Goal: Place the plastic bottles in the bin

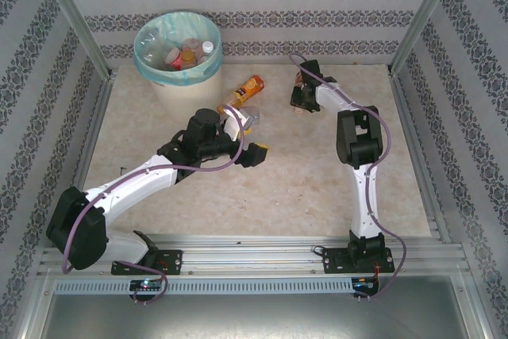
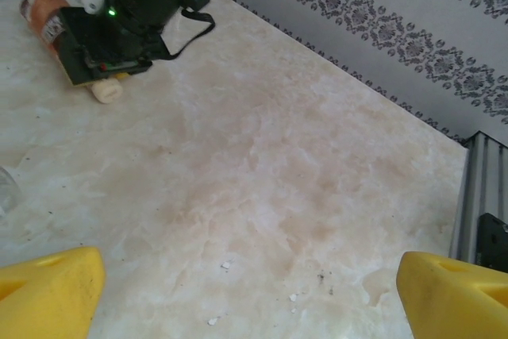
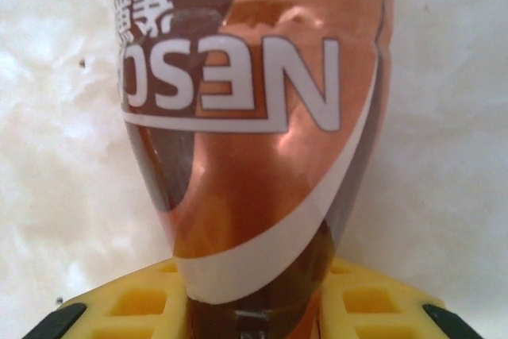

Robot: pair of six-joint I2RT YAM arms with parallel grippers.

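My gripper will drop the brown bottle [image 1: 299, 78] into the bin, where bottles already crowd together [image 1: 187, 55], so the bottle will settle on top of them, still in sight.
The bin [image 1: 184, 83], cream with a teal bag, stands at the back left with several bottles [image 1: 188, 55] inside. An orange bottle [image 1: 248, 90] lies on the table to its right. A clear bottle [image 1: 251, 120] lies beside my left gripper [image 1: 244, 131], whose yellow fingers [image 2: 48, 291] stand wide apart over bare table, open and empty [image 2: 250, 301]. My right gripper [image 1: 300, 99] is at the back centre, shut [image 3: 254, 315] on a brown bottle [image 3: 254, 132] lying on the table. From the left wrist that brown bottle [image 2: 41, 10] shows under the right gripper [image 2: 111, 29].
Patterned walls close in the marbled table [image 1: 262, 188] at the back and sides. A metal rail [image 1: 262, 248] runs along the near edge, and a frame post [image 2: 476, 188] stands at the right. Small white crumbs [image 2: 225, 264] lie on the open floor in front of the left gripper.
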